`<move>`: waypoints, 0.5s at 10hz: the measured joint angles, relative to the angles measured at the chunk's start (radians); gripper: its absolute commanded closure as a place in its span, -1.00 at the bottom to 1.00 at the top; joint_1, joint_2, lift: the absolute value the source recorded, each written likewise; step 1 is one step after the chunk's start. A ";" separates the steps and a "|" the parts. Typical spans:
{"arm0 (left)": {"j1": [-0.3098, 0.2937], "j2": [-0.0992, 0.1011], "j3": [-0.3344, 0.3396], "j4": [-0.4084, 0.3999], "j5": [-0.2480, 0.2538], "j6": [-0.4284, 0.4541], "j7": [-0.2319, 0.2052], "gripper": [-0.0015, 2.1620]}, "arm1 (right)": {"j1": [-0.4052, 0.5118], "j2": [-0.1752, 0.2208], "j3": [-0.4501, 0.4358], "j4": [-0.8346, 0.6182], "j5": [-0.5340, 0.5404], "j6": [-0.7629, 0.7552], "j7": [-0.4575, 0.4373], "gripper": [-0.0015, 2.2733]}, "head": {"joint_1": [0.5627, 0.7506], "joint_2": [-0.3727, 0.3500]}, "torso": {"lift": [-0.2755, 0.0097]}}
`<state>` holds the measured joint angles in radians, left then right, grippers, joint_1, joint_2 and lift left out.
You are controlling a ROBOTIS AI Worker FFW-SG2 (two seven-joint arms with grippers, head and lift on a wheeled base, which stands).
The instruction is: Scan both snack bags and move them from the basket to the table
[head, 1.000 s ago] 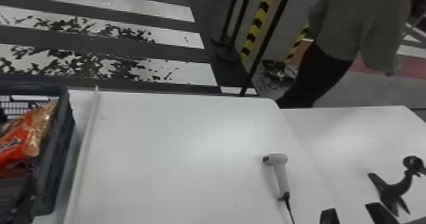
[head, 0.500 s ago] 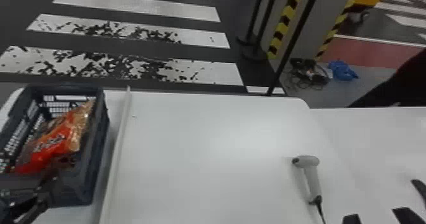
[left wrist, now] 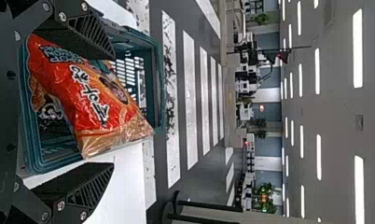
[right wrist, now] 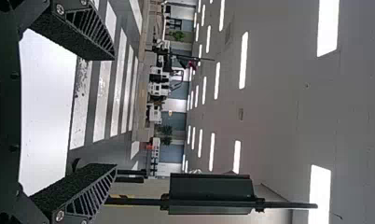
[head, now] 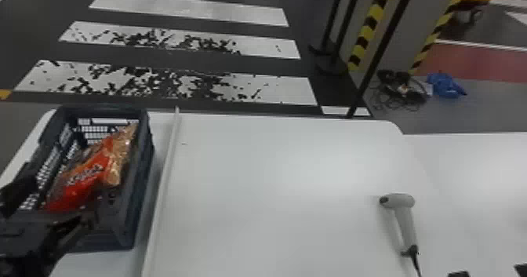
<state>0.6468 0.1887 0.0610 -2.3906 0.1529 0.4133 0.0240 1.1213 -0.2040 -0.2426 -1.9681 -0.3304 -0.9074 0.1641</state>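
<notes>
The snack bag (head: pixel 84 175) looks plump and its tan end (head: pixel 120 150) sticks straight out, so the bag should hold its shape when I pick it up.
At the lower left of the head view, my left gripper (head: pixel 45 213) is at the near side of the dark basket (head: pixel 146 158). Inside the basket, a red-orange snack bag (head: pixel 84 178) leans with its tan end toward the far right corner. In the left wrist view, the left gripper (left wrist: pixel 113 109) is open; the red bag (left wrist: pixel 94 100) lies beyond and between its fingers, untouched. Part of another package (left wrist: pixel 49 112) is under it, mostly covered. My right gripper (head: pixel 490 273) is at the head view's bottom right; in its wrist view, the right gripper (right wrist: pixel 114 111) stands open and holds nothing.
A grey-white hand scanner (head: pixel 406 221) with a black cable lies toward the right of the white table (head: pixel 274 186). Between basket and scanner, a raised white strip (head: pixel 164 186) runs front to back, close beside the basket. Dark posts (head: pixel 382 48) stand behind the table.
The head view has swung left, bringing the whole basket and more of the left arm into sight, while scanner and right gripper sit farther right in it. The bag remains in the basket.
</notes>
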 measured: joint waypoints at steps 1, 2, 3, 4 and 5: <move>-0.016 -0.003 -0.009 0.019 -0.005 0.000 0.001 -0.82 | 0.002 0.000 0.000 0.000 0.000 -0.005 0.000 -0.90 | 0.41 -0.47 | 0.24; -0.037 -0.005 -0.025 0.042 -0.015 0.000 0.007 -0.82 | 0.003 -0.001 -0.001 0.000 0.000 -0.012 0.000 -0.90 | 0.41 -0.49 | 0.24; -0.062 -0.009 -0.051 0.067 -0.033 0.001 0.013 -0.82 | 0.004 -0.003 -0.001 -0.001 0.000 -0.018 0.000 -0.90 | 0.41 -0.52 | 0.24; -0.087 -0.017 -0.077 0.089 -0.056 0.012 0.017 -0.82 | 0.006 -0.007 -0.003 -0.002 0.000 -0.026 0.000 -0.90 | 0.41 -0.54 | 0.24; -0.109 -0.023 -0.098 0.109 -0.076 0.022 0.027 -0.82 | 0.008 -0.011 -0.005 -0.002 -0.001 -0.035 0.000 -0.90 | 0.41 -0.58 | 0.24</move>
<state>0.5375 0.1653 -0.0369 -2.2821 0.0768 0.4355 0.0507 1.1294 -0.2150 -0.2480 -1.9696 -0.3313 -0.9427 0.1640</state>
